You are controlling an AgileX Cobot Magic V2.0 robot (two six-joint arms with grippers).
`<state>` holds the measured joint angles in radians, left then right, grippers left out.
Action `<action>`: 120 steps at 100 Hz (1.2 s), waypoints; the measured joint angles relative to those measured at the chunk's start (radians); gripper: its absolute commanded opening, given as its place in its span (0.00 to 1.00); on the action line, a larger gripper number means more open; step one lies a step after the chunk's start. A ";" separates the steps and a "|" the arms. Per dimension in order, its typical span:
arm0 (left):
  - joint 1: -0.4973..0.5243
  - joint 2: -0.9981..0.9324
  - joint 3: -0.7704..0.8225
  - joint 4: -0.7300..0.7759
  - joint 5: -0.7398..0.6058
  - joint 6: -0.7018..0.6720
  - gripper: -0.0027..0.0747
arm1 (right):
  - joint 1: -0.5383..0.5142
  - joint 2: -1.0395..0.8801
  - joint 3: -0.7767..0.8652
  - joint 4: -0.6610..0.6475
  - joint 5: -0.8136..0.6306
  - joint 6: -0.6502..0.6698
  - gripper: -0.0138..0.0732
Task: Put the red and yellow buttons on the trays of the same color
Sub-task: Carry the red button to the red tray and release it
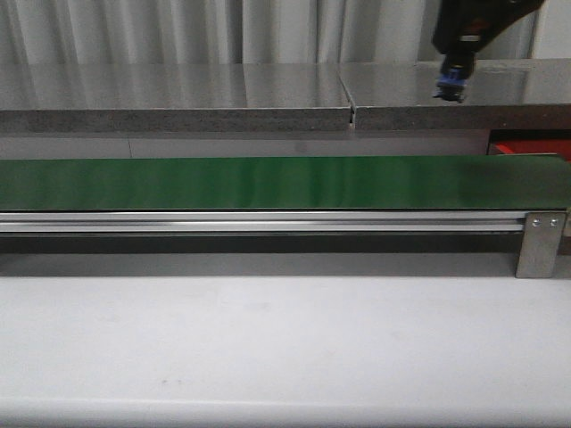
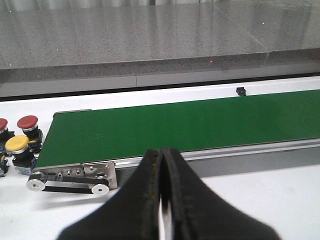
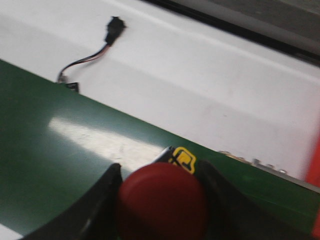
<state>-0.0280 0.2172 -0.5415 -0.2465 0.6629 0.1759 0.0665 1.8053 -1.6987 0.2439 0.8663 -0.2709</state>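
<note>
The red button (image 1: 452, 86) is clear above the green belt, so the robot's right gripper should keep moving toward the open red tray (image 1: 533, 147) and let go of the button inside it.
My right gripper (image 3: 161, 175) is shut on a red button (image 3: 162, 202) and holds it above the green conveyor belt (image 3: 60, 150). In the front view this gripper (image 1: 452, 78) hangs high at the far right, with the button's blue base (image 1: 450, 90) showing between its fingers. My left gripper (image 2: 161, 153) is shut and empty over the white table, in front of the belt (image 2: 190, 125). Two more red buttons (image 2: 27, 122) and a yellow button (image 2: 17, 144) stand off the belt's end. A red tray (image 1: 528, 148) shows behind the belt's right end. No yellow tray is in view.
The belt (image 1: 268, 183) spans the front view on an aluminium rail with a bracket (image 1: 541, 242) at its right end. A grey counter (image 1: 178, 98) runs behind it. A small black sensor on a wire (image 3: 112, 31) lies on the white surface beyond the belt.
</note>
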 measured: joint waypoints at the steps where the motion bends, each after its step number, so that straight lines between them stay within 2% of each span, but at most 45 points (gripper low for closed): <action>1: 0.000 0.000 0.000 0.000 0.000 0.000 0.01 | -0.006 0.000 0.000 0.000 0.000 0.000 0.35; 30: 0.000 0.000 0.000 0.000 0.000 0.000 0.01 | -0.236 0.006 0.002 0.000 -0.019 0.002 0.35; 50: 0.000 0.000 0.000 0.000 0.000 0.000 0.01 | -0.324 0.085 0.002 0.000 -0.032 0.004 0.35; 89: 0.000 0.000 0.000 0.000 0.000 0.000 0.01 | -0.343 0.237 -0.003 0.028 -0.167 0.018 0.35; 120: 0.000 0.000 0.000 0.000 0.000 0.000 0.01 | -0.343 0.374 -0.177 0.032 -0.139 0.026 0.35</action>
<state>-0.0280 0.2172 -0.5415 -0.2465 0.6629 0.1759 -0.2765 2.1797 -1.8754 0.2755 0.7276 -0.2447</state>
